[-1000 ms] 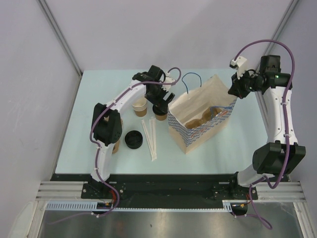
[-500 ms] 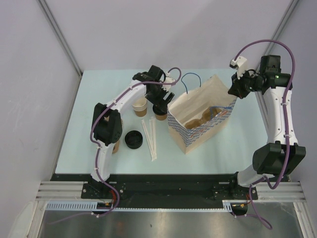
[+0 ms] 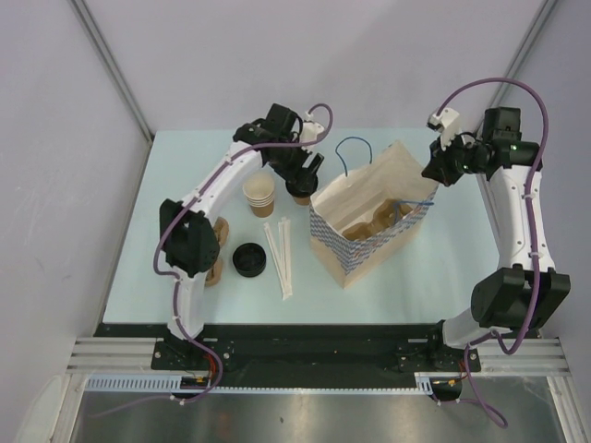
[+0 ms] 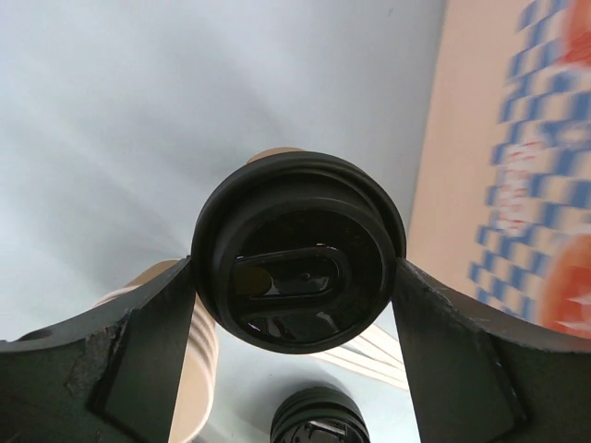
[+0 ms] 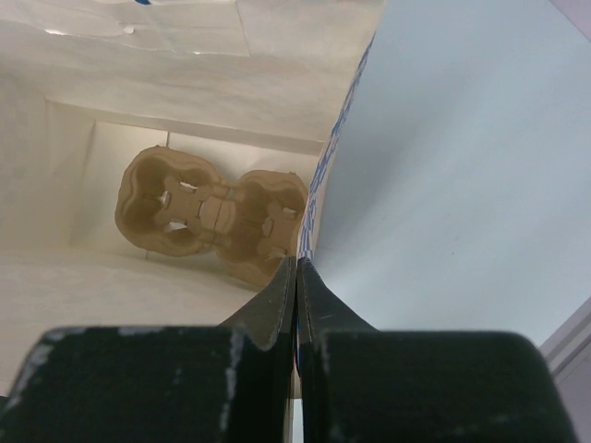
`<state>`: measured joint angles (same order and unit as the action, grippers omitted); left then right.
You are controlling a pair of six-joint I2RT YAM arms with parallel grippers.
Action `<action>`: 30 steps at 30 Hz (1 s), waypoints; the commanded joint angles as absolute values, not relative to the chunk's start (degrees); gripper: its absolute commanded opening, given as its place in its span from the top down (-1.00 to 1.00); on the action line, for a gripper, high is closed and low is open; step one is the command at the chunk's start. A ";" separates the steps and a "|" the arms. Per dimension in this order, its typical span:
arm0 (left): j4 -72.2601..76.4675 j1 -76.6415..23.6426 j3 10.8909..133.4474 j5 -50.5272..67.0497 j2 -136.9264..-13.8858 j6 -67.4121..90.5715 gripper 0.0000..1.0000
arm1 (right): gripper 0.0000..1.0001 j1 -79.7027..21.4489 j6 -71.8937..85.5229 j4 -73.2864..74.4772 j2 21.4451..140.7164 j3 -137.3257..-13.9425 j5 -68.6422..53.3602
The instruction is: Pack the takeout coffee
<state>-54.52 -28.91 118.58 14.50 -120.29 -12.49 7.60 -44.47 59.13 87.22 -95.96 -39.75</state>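
My right gripper should keep hold of the bag's rim (image 3: 428,188) until the takeout coffee is inside, because the paper bag is standing wide open over the brown cup carrier (image 3: 371,224).
The takeout coffee (image 4: 298,254), a tan paper cup with a black lid, sits between the fingers of my left gripper (image 4: 295,277), which is shut on it at the lid. In the top view the left gripper (image 3: 301,177) holds the coffee (image 3: 301,192) just left of the open paper bag (image 3: 365,198). My right gripper (image 3: 434,172) is shut on the bag's far right rim. In the right wrist view its jaws (image 5: 296,268) pinch the bag's edge. A brown cup carrier (image 5: 212,212) lies in the bottom of the bag.
A stack of lidless tan cups (image 3: 260,196) stands left of the held coffee. Loose black lids (image 3: 248,259) and white straws (image 3: 280,254) lie nearer the front. More tan cups (image 3: 218,249) stand by the left arm. The bag's blue handle (image 3: 355,152) sticks up behind.
My left gripper has lifted the coffee. The right gripper still pinches the bag's rim.
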 commanded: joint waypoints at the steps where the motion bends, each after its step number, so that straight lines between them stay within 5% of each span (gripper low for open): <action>1: -51.42 -26.28 124.62 19.15 -109.61 -11.16 0.51 | 1.00 6.68 -41.84 55.47 83.76 -94.40 -43.42; 13: -53.26 -25.05 130.52 37.59 -96.51 -10.90 0.50 | 1.00 5.54 -34.37 57.21 79.11 -89.56 -44.30; 20: -55.89 -32.50 132.80 44.90 -93.60 -13.62 0.50 | 1.00 4.75 -28.22 56.34 76.64 -87.19 -43.94; 30: -54.33 -42.89 134.29 38.59 -95.01 -11.44 0.51 | 1.00 4.48 -25.40 56.87 74.01 -84.99 -43.33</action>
<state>-58.41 -43.09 131.81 40.29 -95.31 -14.87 4.93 -27.57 56.95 76.64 -85.67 -42.74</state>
